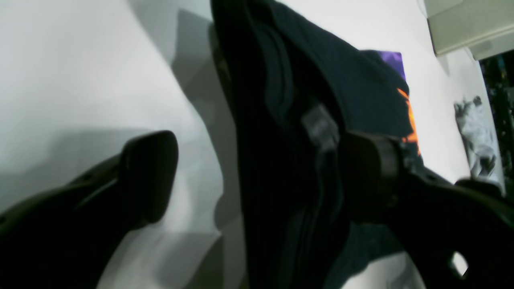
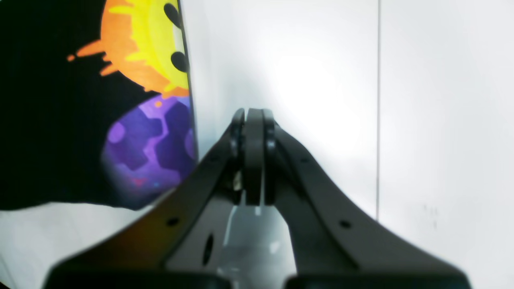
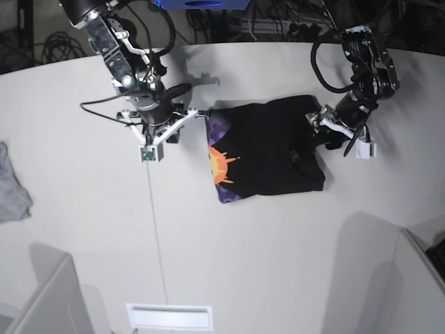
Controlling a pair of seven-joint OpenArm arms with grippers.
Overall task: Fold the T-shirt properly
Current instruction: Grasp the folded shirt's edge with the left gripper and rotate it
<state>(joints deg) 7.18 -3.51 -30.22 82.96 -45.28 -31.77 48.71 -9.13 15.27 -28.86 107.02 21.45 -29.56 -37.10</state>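
The black T-shirt's thick fold (image 1: 272, 149) is between the open fingers of my left gripper, so I keep moving toward the T-shirt until the fingers close on the fold (image 1: 282, 166).
The black T-shirt (image 3: 271, 149) lies folded in the middle of the white table, its sun and purple print (image 3: 219, 163) along the left edge. My left gripper (image 1: 261, 176) is open wide over the shirt's right edge (image 3: 320, 132). A thick fold of black cloth (image 1: 281, 120) runs between its fingers; one finger (image 1: 150, 172) stands clear over bare table, the other (image 1: 369, 176) rests against the cloth. My right gripper (image 2: 253, 120) is shut with nothing in it, just beside the shirt's upper left corner (image 3: 203, 111), next to the print (image 2: 152, 136).
A small grey cloth (image 3: 12, 184) lies at the table's far left edge. A seam (image 3: 156, 229) runs down the table. White box corners stand at the front left (image 3: 45, 299) and front right (image 3: 417, 278). Cables hang behind the back edge.
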